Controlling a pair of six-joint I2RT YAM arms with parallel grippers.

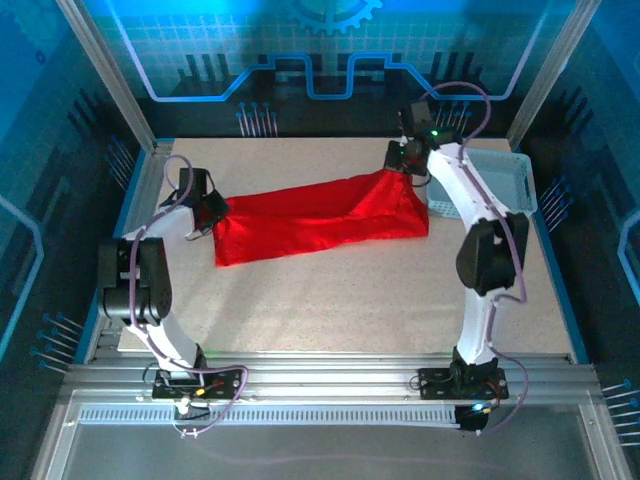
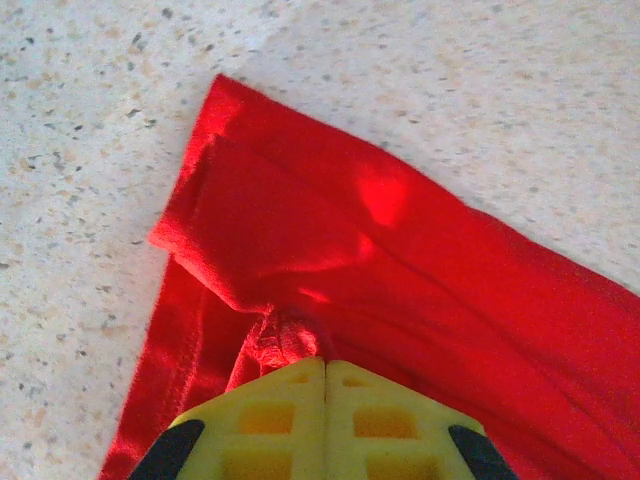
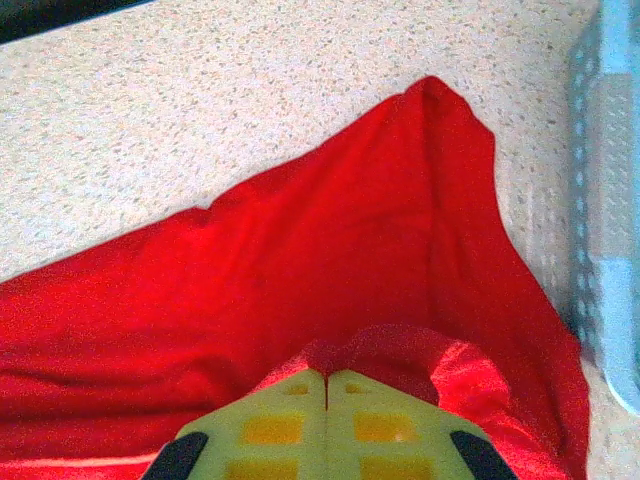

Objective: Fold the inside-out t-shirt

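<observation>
My right gripper should keep lowering the t-shirt's held edge [image 3: 302, 362], which hangs over the t-shirt's middle [image 1: 372, 214], until this edge lies flat there, and then let go.
The inside-out t-shirt [image 1: 320, 220] is bright red and lies mostly on the speckled table, with only the bits in my two grippers lifted. My left gripper [image 1: 212, 205] is shut on a bunched bit of its left end; the yellow jaws [image 2: 325, 368] meet with a hemmed fold of the t-shirt [image 2: 330, 250] pinched at their tips. My right gripper [image 1: 400, 165] is shut on a raised edge near the right end, held over the middle between the t-shirt [image 3: 330, 260]'s near and far sides. Its jaws [image 3: 327, 378] are closed on a rolled red edge.
A light blue mesh basket [image 1: 495, 180] stands at the right of the table, just beyond the right arm; its wall [image 3: 605, 200] lies close to the cloth's right side. The speckled tabletop [image 1: 330, 300] spreads in front of the shirt. Metal frame posts ring the table.
</observation>
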